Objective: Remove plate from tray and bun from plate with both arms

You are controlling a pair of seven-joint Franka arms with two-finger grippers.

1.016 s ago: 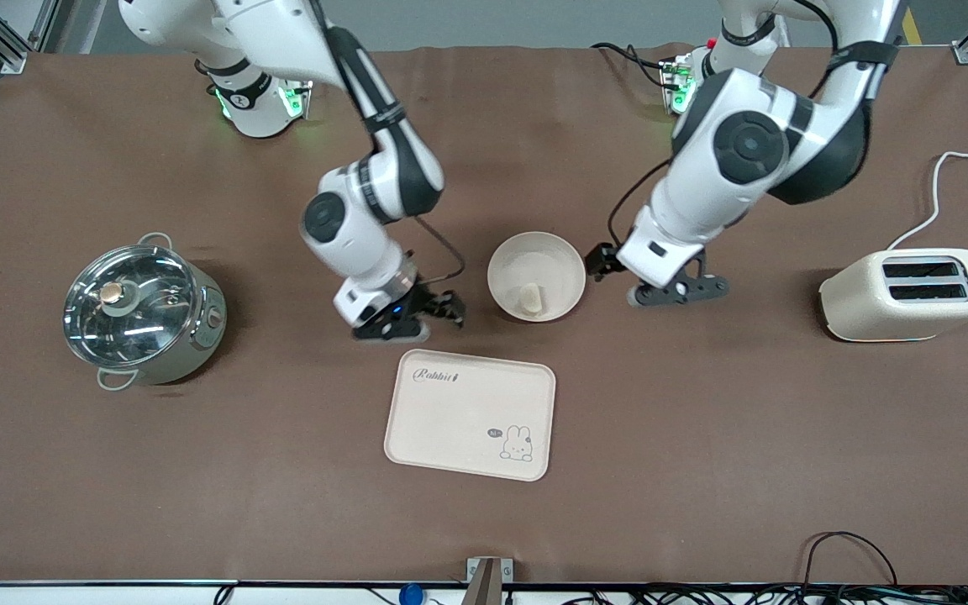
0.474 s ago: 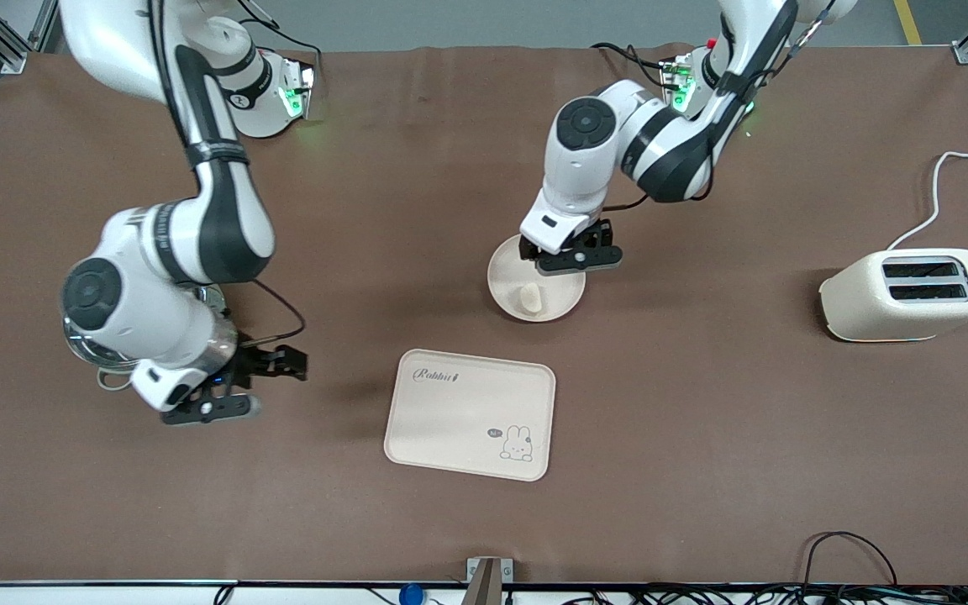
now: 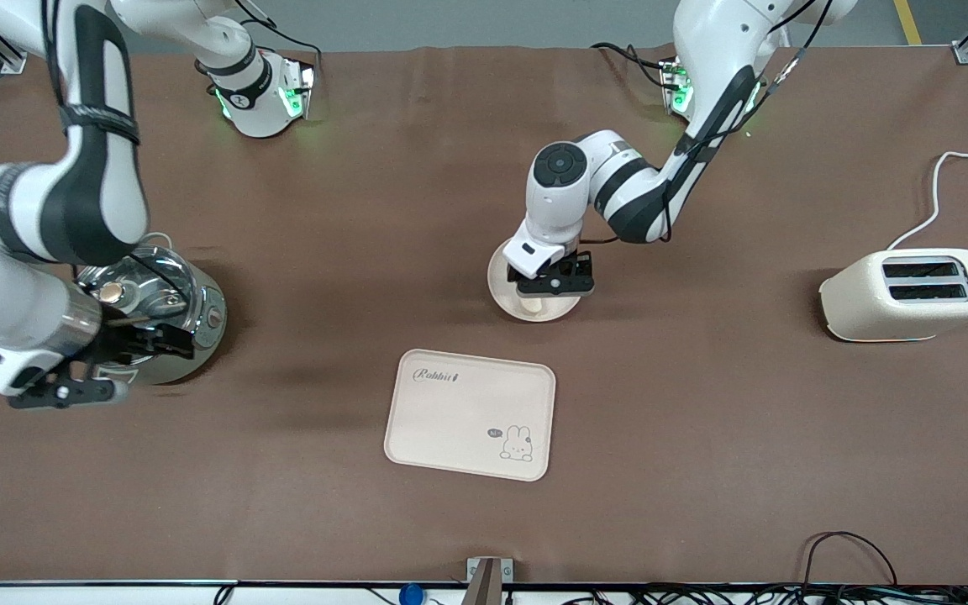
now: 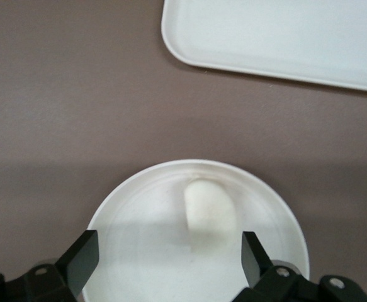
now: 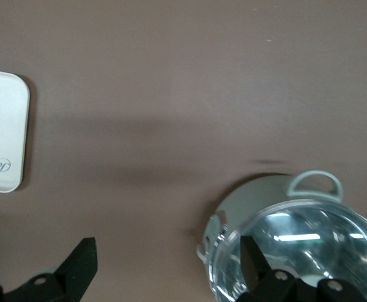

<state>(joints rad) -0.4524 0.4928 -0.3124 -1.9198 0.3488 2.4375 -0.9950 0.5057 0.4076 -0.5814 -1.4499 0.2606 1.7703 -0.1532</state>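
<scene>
The pale bun (image 4: 210, 217) will squeeze in to a narrow waist and stay dented when I lift it, because the smooth, rounded end (image 4: 204, 189) looks like soft dough.
The round cream plate (image 3: 498, 281) sits mid-table, farther from the front camera than the tray. The pale bun (image 3: 532, 306) lies in it, on the side toward the tray, mostly hidden under the left hand. My left gripper (image 3: 558, 277) is open and empty, low over the plate. In the left wrist view the bun (image 4: 208, 207) lies on the plate (image 4: 133, 251) just ahead of the gripper (image 4: 167, 258), between the lines of the two fingers. My right gripper (image 3: 166, 338) is open and empty over the pot's edge, at the right arm's end of the table.
A steel pot with a glass lid (image 3: 144, 313) stands under the right gripper and shows in the right wrist view (image 5: 296, 251). The rectangular rabbit tray (image 3: 470, 413) lies nearer the front camera than the plate. A cream toaster (image 3: 908, 294) stands at the left arm's end.
The right arm swung away from beside the plate to the pot. The left gripper moved from beside the plate to over it and now covers most of the bun.
</scene>
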